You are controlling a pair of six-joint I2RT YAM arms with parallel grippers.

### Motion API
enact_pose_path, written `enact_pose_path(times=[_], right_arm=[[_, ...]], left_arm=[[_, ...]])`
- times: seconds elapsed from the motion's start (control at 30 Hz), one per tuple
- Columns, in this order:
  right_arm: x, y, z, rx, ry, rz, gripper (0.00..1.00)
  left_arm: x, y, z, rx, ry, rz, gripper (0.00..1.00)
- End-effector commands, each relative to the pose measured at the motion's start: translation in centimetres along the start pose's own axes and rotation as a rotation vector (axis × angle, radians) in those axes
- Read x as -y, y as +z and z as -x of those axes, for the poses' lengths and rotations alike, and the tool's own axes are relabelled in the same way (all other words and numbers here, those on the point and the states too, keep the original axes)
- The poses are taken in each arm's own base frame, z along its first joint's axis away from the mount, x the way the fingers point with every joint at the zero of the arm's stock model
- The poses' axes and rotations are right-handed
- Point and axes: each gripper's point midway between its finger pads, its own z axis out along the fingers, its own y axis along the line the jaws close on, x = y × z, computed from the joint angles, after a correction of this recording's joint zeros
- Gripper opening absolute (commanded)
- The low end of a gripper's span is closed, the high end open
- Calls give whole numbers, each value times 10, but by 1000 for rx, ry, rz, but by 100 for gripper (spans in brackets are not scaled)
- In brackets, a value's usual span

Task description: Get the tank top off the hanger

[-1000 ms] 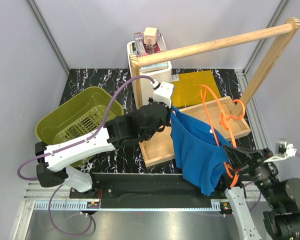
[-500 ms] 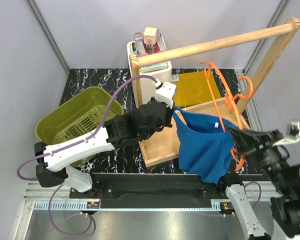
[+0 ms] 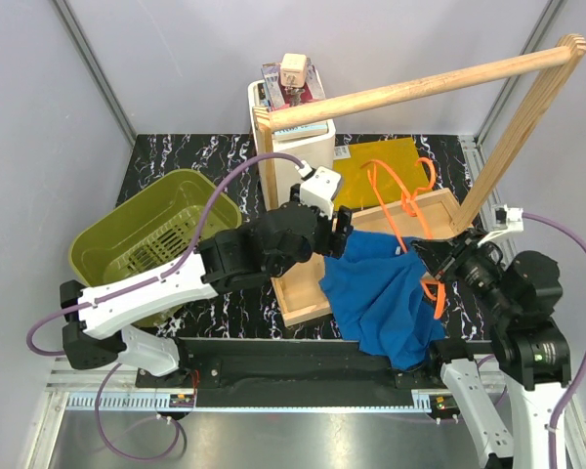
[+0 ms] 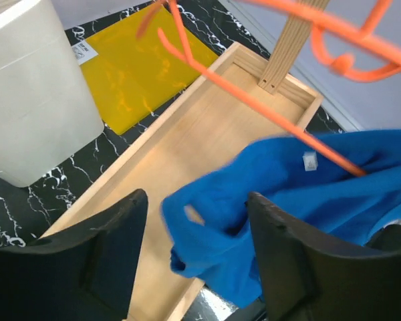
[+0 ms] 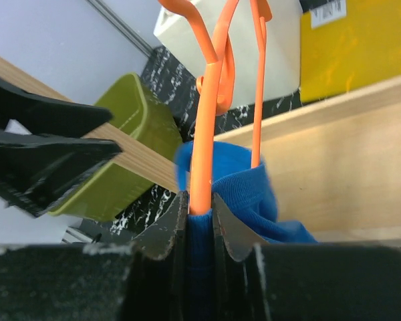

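The tank top is pinched by my right gripper against the hanger (image 5: pixel 200 226), so my left gripper should hold the hanger (image 3: pixel 407 204) while my right gripper opens to free the tank top.
The blue tank top (image 3: pixel 381 298) lies slumped over the front edge of the wooden tray (image 3: pixel 308 293), one part still hanging on the orange hanger (image 3: pixel 396 207). My left gripper (image 3: pixel 338 227) hovers open just above the top's left strap; in the left wrist view the blue cloth (image 4: pixel 254 200) sags loose below my spread fingers (image 4: pixel 100 261), touching neither. My right gripper (image 3: pixel 439 281) is shut on the hanger's shoulder arm (image 5: pixel 202 134), with a fold of the tank top (image 5: pixel 234 187) pinched in beside it. The hanger leans up and back over the tray.
A green basket (image 3: pixel 151 239) sits at the left. A white box (image 3: pixel 298 147) and a yellow mat (image 3: pixel 381 166) lie behind the tray. The wooden rail (image 3: pixel 420 86) and its post (image 3: pixel 513 137) cross above the right side.
My left gripper has opened and let go of the tank top's strap, and the cloth has dropped onto the tray. The right gripper swung the hanger left and lower.
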Motion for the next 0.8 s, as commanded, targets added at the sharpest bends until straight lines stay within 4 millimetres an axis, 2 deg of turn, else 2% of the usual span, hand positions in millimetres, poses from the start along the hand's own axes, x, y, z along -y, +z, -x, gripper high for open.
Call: enact_pose_path(times=[0.0,0.07,0.17,0.2,0.33,0.43,0.53,0.67,0.77], right_arm=[[-6,10,15,73,-46,59,0],[-7,14,15,78,-54,76,0],[-9,16,11,57,-64,101,0],[-12,14,8,44,-69,121,0],[-21,7,-1,33,-93,183,0],[-25,-1,-9,35,-119,221,0],[-28,-7,-15,39,-148,247,0],[-36,-18,-18,55,-182,290,0],[-40,-22,-19,55,-193,310,0]], left_arm=[[-1,-20,33,82,-41,-32,75],[10,-29,40,85,-77,-104,83],[31,-35,47,78,-153,-204,83],[44,-36,52,86,-184,-266,82],[69,-17,55,76,-367,-310,80],[79,-12,70,136,-536,-339,77],[88,-4,75,167,-631,-374,76],[103,19,64,122,-632,-368,76],[102,28,60,123,-618,-337,76]])
